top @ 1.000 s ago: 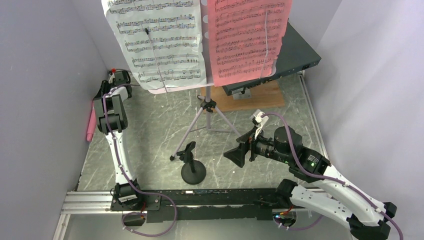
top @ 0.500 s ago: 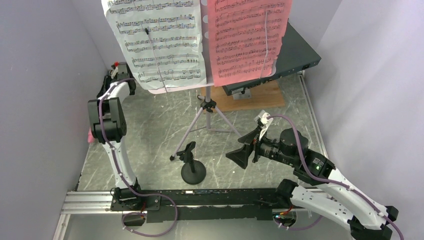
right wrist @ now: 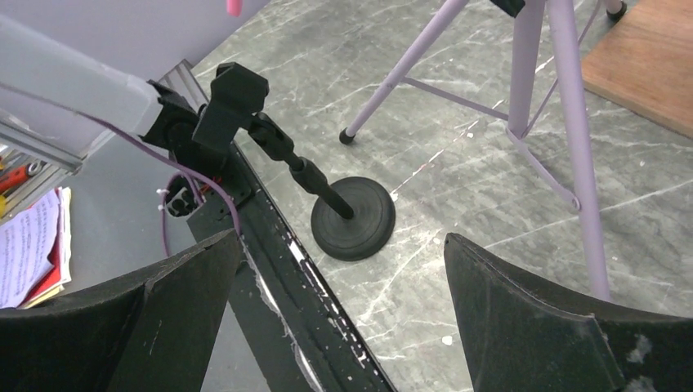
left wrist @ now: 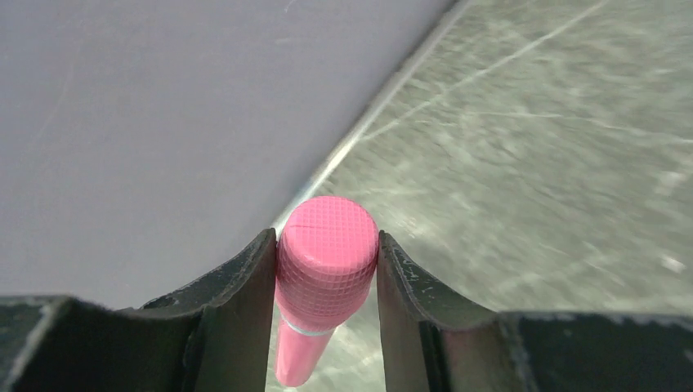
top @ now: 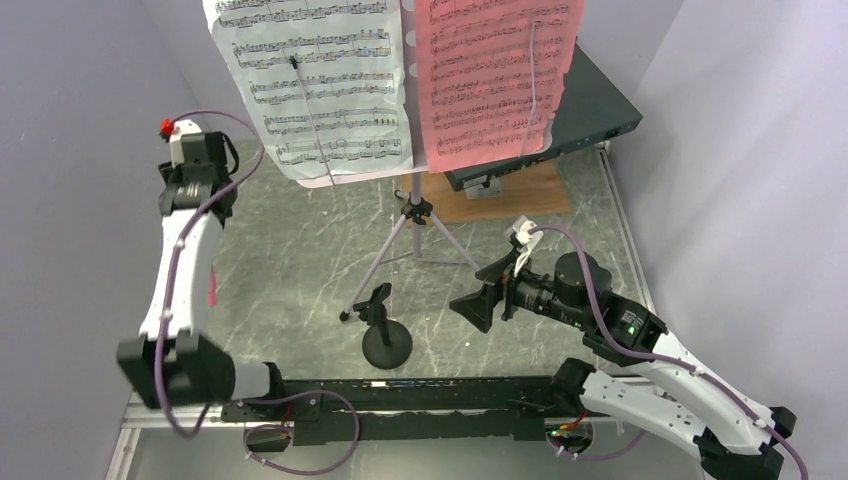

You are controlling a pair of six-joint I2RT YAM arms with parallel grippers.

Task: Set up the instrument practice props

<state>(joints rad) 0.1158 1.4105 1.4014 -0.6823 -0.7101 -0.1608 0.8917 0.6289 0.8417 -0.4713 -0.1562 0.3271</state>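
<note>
My left gripper keeps carrying the microphone toward my open right gripper [top: 474, 286] until that gripper takes hold of the handle, because the pink microphone's handle [top: 212, 290] hangs free below my left gripper.
My left gripper [left wrist: 325, 238] is shut on the head of the pink microphone [left wrist: 327, 261], and its handle hangs down above the floor by the left wall. In the top view only a pink bit of the microphone [top: 212, 290] shows beside my raised left arm. The black round-based mic stand [top: 386, 338] stands at the front middle, its clip empty. My right gripper [top: 480, 305] is open and empty, just right of the mic stand [right wrist: 353, 219]. White sheets [top: 320, 80] and pink sheets [top: 495, 75] rest on the lavender desk [top: 408, 90] atop the tripod [top: 410, 240].
A dark rack-mount box [top: 590, 110] lies at the back right on a wooden board [top: 510, 195]. Lavender walls close in on the left and right. The black base rail [top: 400, 395] runs along the front edge. The tripod's legs [right wrist: 523, 98] spread behind the mic stand.
My left arm has swung up and away from the back left, lifting the pink microphone off the floor by the left wall. My right gripper has hardly moved.
</note>
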